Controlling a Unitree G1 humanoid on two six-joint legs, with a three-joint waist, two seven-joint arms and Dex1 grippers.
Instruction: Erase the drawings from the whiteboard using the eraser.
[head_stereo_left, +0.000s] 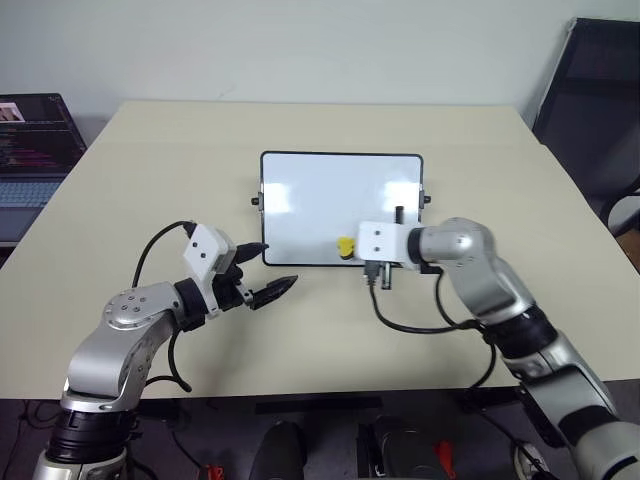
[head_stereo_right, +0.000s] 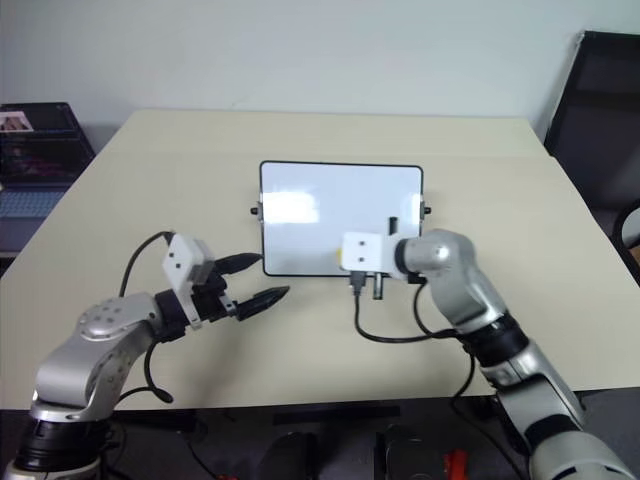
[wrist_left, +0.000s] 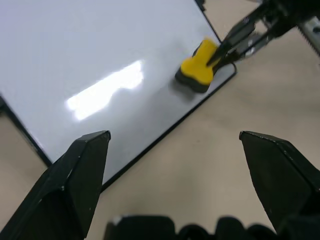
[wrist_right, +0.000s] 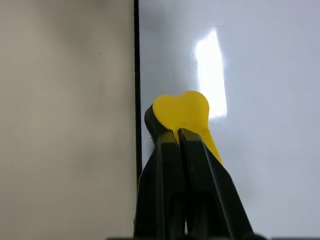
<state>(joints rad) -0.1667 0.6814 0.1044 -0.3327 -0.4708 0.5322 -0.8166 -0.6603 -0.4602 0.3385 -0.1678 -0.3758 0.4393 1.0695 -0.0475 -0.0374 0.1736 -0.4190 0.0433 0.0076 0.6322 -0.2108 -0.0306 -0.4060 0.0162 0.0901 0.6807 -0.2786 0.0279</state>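
The whiteboard's surface (head_stereo_left: 325, 200) is plain white and the table (head_stereo_left: 452, 300) next to it is clear, so the robot's right gripper should keep moving the eraser there and let it go, black bottom side down.
The whiteboard (head_stereo_left: 330, 195) stands tilted on a small stand in the middle of the table, glossy white with a thin black frame. The drawings are out of view; the board's visible surface is plain white with glare. The yellow eraser (head_stereo_left: 346, 247) sits on the board near its front edge, black underside down. My right gripper (wrist_right: 177, 132) is shut on the eraser (wrist_right: 182, 110), its fingers pinching the yellow top. To the left of the board's front left corner, my left gripper (head_stereo_left: 272, 268) hovers open above the table with nothing between its fingers. The left wrist view shows the eraser (wrist_left: 200, 65) close to the board's edge.
The beige table (head_stereo_left: 150, 160) extends around the board on all sides. An open laptop (head_stereo_left: 30, 150) stands beyond the table's far left corner. A black chair (head_stereo_left: 600, 110) stands at the right. Black cables loop from both wrists over the table's front part.
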